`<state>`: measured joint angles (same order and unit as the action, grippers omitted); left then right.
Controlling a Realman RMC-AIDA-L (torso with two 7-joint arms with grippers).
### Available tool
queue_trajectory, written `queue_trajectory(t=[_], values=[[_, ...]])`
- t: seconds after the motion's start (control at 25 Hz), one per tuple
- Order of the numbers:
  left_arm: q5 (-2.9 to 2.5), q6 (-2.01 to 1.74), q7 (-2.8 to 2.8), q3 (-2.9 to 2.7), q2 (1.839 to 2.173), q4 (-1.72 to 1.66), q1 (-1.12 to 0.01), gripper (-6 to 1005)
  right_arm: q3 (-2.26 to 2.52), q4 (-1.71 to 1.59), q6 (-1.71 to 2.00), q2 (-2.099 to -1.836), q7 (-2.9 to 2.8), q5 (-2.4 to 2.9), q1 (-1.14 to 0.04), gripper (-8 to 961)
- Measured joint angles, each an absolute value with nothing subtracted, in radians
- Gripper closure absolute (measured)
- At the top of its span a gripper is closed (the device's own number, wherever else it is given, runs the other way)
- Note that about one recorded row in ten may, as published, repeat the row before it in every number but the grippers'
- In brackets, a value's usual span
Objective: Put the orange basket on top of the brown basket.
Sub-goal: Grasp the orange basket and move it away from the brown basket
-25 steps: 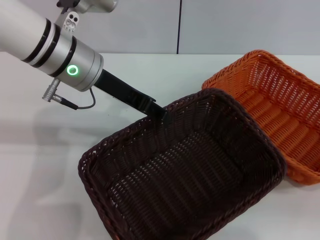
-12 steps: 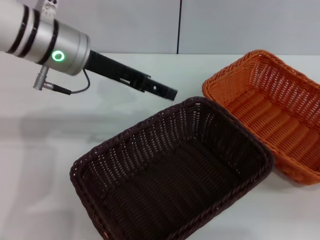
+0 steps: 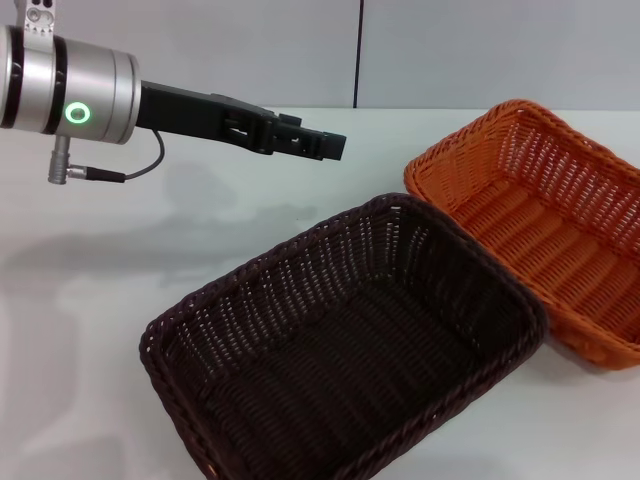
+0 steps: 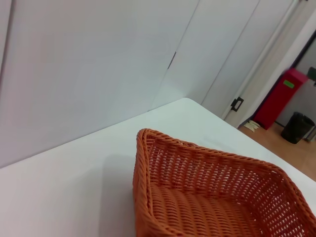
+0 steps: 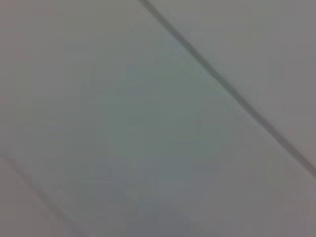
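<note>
The grey wall [image 5: 158,118] is straight ahead of my right gripper, which points away from the orange basket. Next, I turn my right gripper down to the orange basket [image 3: 565,235] and lift the basket.
The brown basket [image 3: 345,345] sits on the white table at the front centre, empty and flat. The orange basket [image 3: 545,215] sits just behind and to the right of it, their near corners touching; it also shows in the left wrist view [image 4: 207,197]. My left gripper [image 3: 335,147] hangs in the air above the table, behind the brown basket's far rim and left of the orange basket, open and holding nothing. My right gripper is out of view; its wrist view shows only a blurred grey surface.
The white table [image 3: 120,230] runs left and back to a grey panelled wall [image 3: 450,50]. In the left wrist view a red bin [image 4: 281,96] and a black bin [image 4: 298,126] stand on the floor beyond the table.
My left gripper let go of the brown basket's far rim and rose up and back. The basket dropped from its tilt and settled flat, slightly left of where it was.
</note>
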<state>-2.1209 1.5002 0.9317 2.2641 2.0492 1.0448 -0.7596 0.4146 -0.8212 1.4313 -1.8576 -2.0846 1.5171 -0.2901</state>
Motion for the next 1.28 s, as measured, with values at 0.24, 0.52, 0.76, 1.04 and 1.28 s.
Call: queue_trajectory(t=[0.24,0.52,0.76,1.04,1.28], values=[[-2.113,1.489,0.965,2.264,2.046,1.028,-0.757,159,0.333,-0.956,1.630,-1.754,-2.373,1.895,-0.386,211],[-2.108,1.467,0.994,2.264,2.036,1.013,-0.756,159,0.267,-0.992,1.831,-1.686,-2.447,2.367,-0.554,211],[-2.107,1.457,1.010,2.264,2.026,0.988,-0.762,159,0.323,-0.983,1.842,-1.678,-2.538,2.495,-0.597,211],[-2.107,1.448,1.024,2.263,2.022,0.961,-0.771,159,0.357,-0.940,1.833,-1.679,-2.603,2.595,-0.604,211],[-2.108,1.444,1.025,2.256,2.022,0.960,-0.772,159,0.363,-0.873,1.772,-1.714,-2.604,2.608,-0.598,211]])
